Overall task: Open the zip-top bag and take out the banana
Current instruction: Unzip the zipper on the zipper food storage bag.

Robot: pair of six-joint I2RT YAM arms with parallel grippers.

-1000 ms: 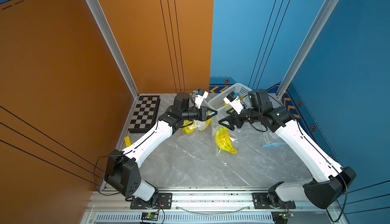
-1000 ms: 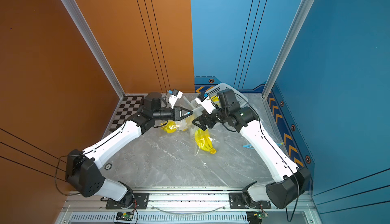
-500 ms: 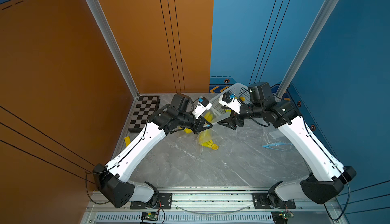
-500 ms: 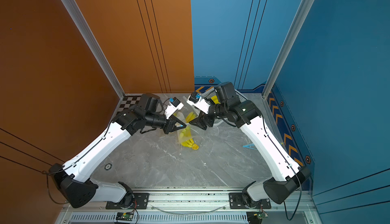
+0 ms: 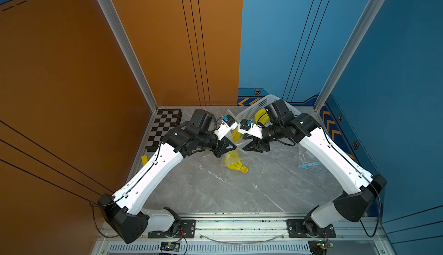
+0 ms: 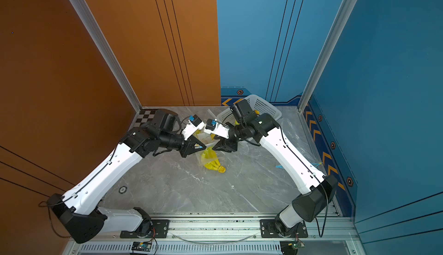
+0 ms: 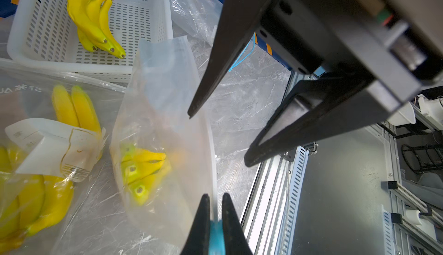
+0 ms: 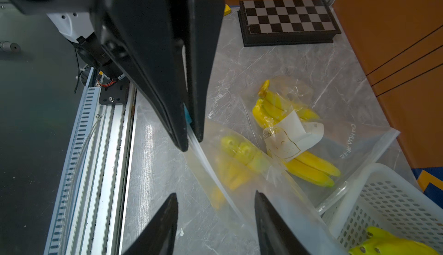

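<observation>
My left gripper should take the end of the bag's rim behind the blue slider (image 7: 217, 239), which its fingers cover, to leave the slider free for my right gripper.
A clear zip-top bag (image 7: 163, 112) hangs with a bunch of yellow bananas (image 7: 143, 165) inside. My left gripper (image 7: 215, 197) is shut on the bag's rim at its blue slider. Both top views show it (image 5: 231, 147) holding the bag (image 5: 230, 160) above the table, bananas (image 6: 213, 163) at the bottom. My right gripper (image 8: 215, 193) faces it, open, with the bag's rim (image 8: 211, 169) running between its fingers and touching neither. In a top view the right gripper (image 5: 247, 148) is just right of the left one.
A second bag of bananas with a white label (image 8: 294, 131) lies behind the held bag. A white perforated basket (image 5: 251, 111) at the back holds another bunch (image 7: 96, 21). A chessboard (image 5: 165, 127) sits at the back left. A flat bag with a blue zip (image 5: 309, 165) lies at the right.
The left gripper has carried the bag a little left and toward the front. The right gripper's jaws have narrowed around the bag's rim.
</observation>
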